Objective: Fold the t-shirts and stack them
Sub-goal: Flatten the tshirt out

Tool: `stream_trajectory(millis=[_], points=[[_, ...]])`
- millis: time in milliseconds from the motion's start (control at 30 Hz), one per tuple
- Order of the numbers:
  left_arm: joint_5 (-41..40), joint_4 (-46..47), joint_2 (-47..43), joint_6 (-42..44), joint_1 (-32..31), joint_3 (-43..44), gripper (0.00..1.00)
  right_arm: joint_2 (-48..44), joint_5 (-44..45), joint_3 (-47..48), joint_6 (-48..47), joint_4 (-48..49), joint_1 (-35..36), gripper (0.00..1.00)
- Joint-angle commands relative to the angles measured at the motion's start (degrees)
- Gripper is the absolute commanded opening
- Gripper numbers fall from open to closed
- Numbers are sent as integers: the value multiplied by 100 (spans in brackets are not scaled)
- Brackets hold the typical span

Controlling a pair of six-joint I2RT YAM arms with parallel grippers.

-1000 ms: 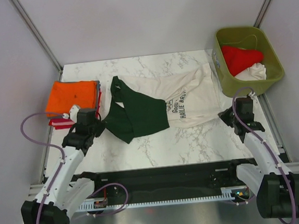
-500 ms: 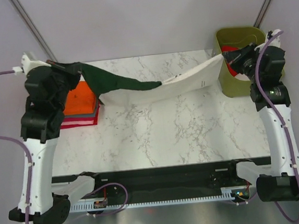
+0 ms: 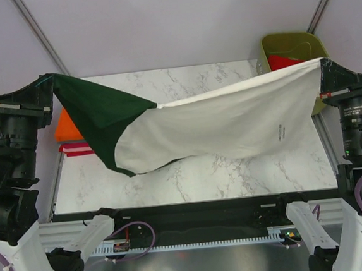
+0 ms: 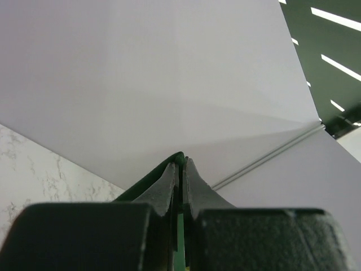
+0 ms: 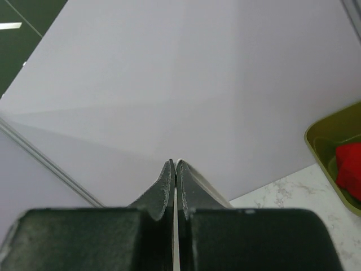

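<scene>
I should use both my grippers to swing the cream t-shirt's lower edge (image 3: 202,155) toward the back wall (image 3: 184,30), because it hangs toward me, and then lower it while pulling back.
The cream t-shirt (image 3: 230,121) with a dark green sleeve (image 3: 100,117) hangs stretched wide and high above the table between both arms. My left gripper (image 3: 48,79) is shut on the green sleeve end; a sliver of green cloth (image 4: 180,160) shows between its pinched jaws. My right gripper (image 3: 322,63) is shut on the cream corner, with a cream edge (image 5: 208,183) running off its jaws. A folded orange t-shirt (image 3: 66,128) lies on a red one (image 3: 74,148) at the table's left, partly hidden by the hanging cloth. A red t-shirt (image 3: 285,60) sits in the bin.
An olive-green plastic bin (image 3: 290,40) stands at the back right corner, also visible in the right wrist view as a bin (image 5: 333,152). The marble table (image 3: 222,170) lies below the hanging shirt. Grey walls and metal posts (image 3: 39,34) enclose the cell.
Both arms have risen steeply from the table, lifting the cream shirt off the marble and pulling it taut and spread out between them.
</scene>
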Motion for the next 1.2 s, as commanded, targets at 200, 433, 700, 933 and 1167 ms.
stream_trajectory(millis=[200, 433, 700, 933, 1167], points=[[473, -21, 381, -259, -8, 46, 2, 309, 487, -87, -99, -342, -21, 0], [288, 496, 522, -443, -8, -2027, 2, 608, -584, -2062, 665, 703, -21, 0], [130, 2429, 1082, -760, 9, -3474, 2, 2408, -1235, -2509, 1165, 2197, -21, 0], [85, 2449, 3551, 223, 10, 619, 2, 4570, -1640, 588, 1552, 2348, -73, 0], [515, 4985, 4397, 463, 316, 2453, 2, 6520, -3002, 3310, 4168, 5007, -864, 0]])
